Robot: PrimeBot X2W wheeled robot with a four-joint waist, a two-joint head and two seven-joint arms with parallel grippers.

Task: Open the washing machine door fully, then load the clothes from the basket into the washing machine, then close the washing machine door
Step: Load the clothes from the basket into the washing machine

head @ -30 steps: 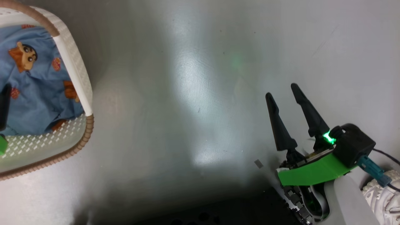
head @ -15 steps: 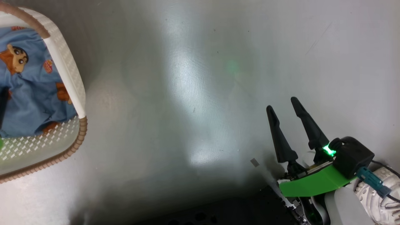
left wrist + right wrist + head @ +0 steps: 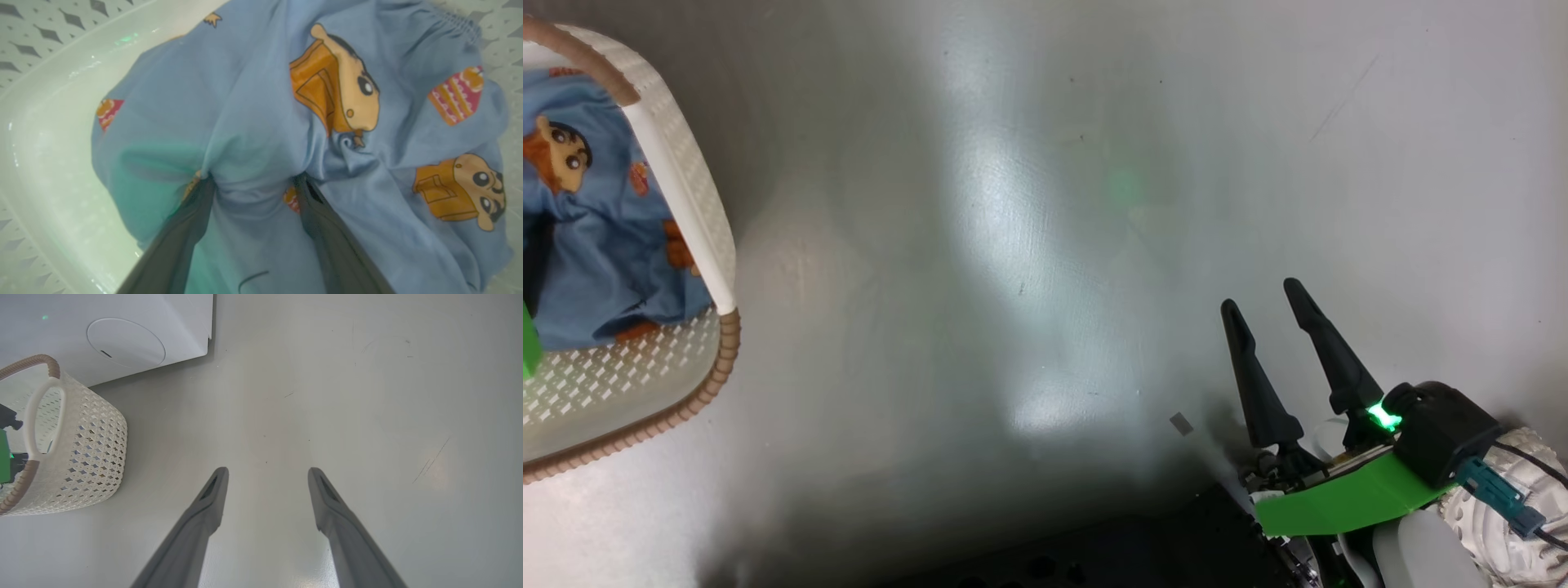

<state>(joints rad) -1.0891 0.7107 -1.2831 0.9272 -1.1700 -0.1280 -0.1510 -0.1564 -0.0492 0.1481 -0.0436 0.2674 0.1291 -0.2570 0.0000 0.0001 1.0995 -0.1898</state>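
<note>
The clothes [image 3: 616, 265] will all come up at once and leave the basket empty when the robot lifts them, because the same cartoon print [image 3: 564, 157] runs across the whole heap.
The cream basket [image 3: 690, 196] with a brown rim sits on the floor at the left of the head view. The light-blue clothes [image 3: 596, 245] with cartoon prints lie inside it. In the left wrist view my left gripper [image 3: 255, 181] is open, both fingertips pressed down into the clothes [image 3: 253, 102], with a bulge of fabric between them. The basket's inner wall [image 3: 41, 143] curves around the cloth. My right gripper [image 3: 1259, 294] hangs open over bare floor, far right of the basket. The washing machine [image 3: 175, 318] shows its lower corner; the washing machine door is out of view.
The grey floor [image 3: 1029, 245] spreads between the basket and my right arm. In the right wrist view my right gripper [image 3: 267, 470] points at the floor, the basket [image 3: 90, 457] stands at the left, and the machine's round lower flap [image 3: 126, 342] is just behind it.
The head camera has swung a little, sliding the basket left in the picture. My right gripper has drawn back toward my body, still open.
</note>
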